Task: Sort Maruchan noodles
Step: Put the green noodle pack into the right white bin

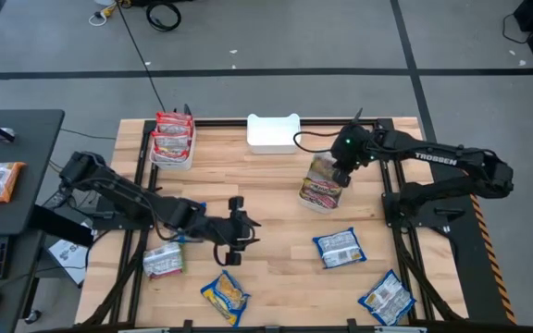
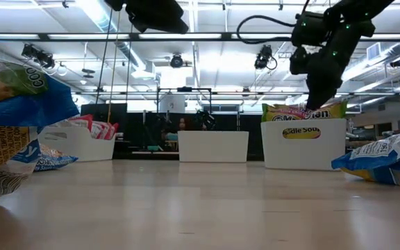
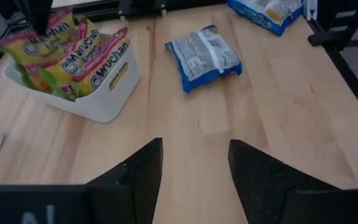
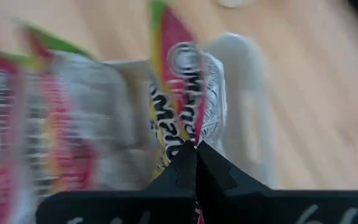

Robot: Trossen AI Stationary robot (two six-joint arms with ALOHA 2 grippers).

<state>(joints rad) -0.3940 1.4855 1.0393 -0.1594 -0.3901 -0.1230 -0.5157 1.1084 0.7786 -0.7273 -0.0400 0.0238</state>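
Next, I release the packet and push the white bin under my right gripper back toward the far rail [image 1: 333,122], because that bin stands ahead of the empty bin.
My right gripper [image 1: 339,176] is shut on a silvery-green-red Maruchan packet [image 4: 188,93] over the white bin [image 1: 322,196] right of the table's middle, where more such packets [image 2: 304,111] stand on edge. My left gripper [image 1: 236,228] hovers open over bare wood left of the middle, with nothing between its fingers [image 3: 145,174]. A silvery-green packet [image 1: 165,261], a yellow-blue one [image 1: 225,296] and two blue ones [image 1: 339,247] [image 1: 387,298] lie flat on the near half of the table. My right gripper pinches the packet's upper edge [image 4: 194,138] between its two shut fingers. It comes from above, slanting down. The packet hangs on edge below the fingers, next to the bin's white wall [image 4: 241,93] and among the other packets.
A white bin [image 1: 172,141] with red packets stands at the far left. An empty white bin [image 1: 274,132] sits at the far middle. Black frame rails run along the table's left and right sides. Bare wood lies between the two grippers.
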